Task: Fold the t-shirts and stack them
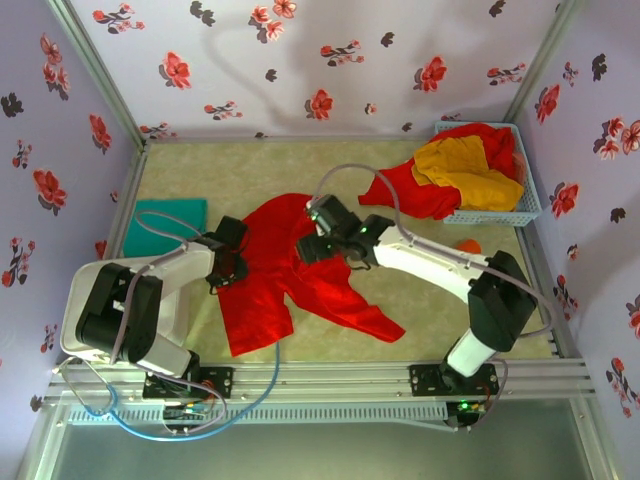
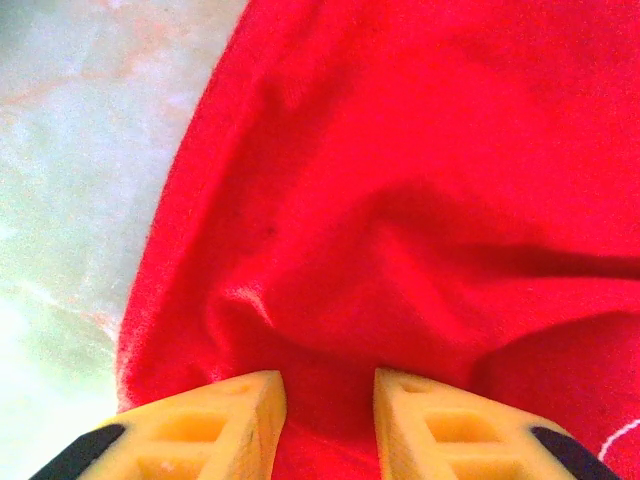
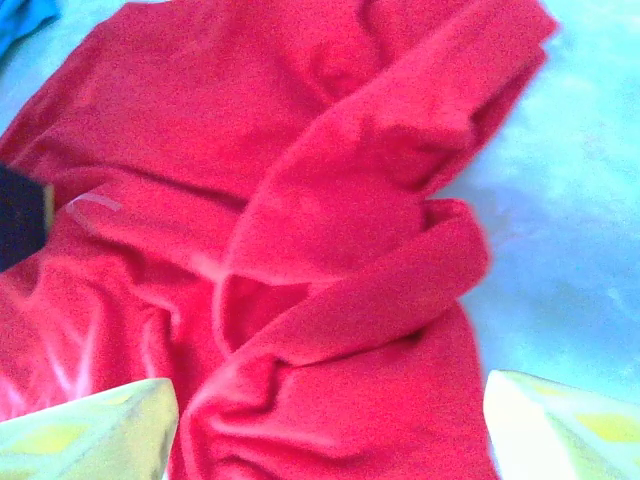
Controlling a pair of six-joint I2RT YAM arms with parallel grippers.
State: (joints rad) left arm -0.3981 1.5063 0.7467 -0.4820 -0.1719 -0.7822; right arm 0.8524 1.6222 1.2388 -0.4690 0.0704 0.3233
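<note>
The red t-shirt (image 1: 268,285) has loose rolls of cloth (image 3: 390,285) overlapping at its edge, so it will spread out into a wider, flatter sheet when the robot pulls it outward.
A bright red t-shirt (image 1: 300,290) lies rumpled and spread across the middle of the table. My left gripper (image 1: 228,268) is at its left edge, and its yellow fingers (image 2: 240,420) pinch a gathered fold of the red cloth (image 2: 400,180). My right gripper (image 1: 308,248) hovers over the shirt's upper middle. It stands open wide, its pale fingers (image 3: 90,435) on either side of a twisted roll of red fabric (image 3: 330,300) without holding it. A teal t-shirt (image 1: 165,225) lies flat at the left. A mustard-yellow t-shirt (image 1: 465,165) and another red one (image 1: 410,190) spill from the basket.
The pale blue mesh basket (image 1: 530,200) stands in the back right corner. A small orange object (image 1: 467,245) sits just in front of it. Flowered walls close in the table on three sides. Bare tabletop shows at the back centre and front right.
</note>
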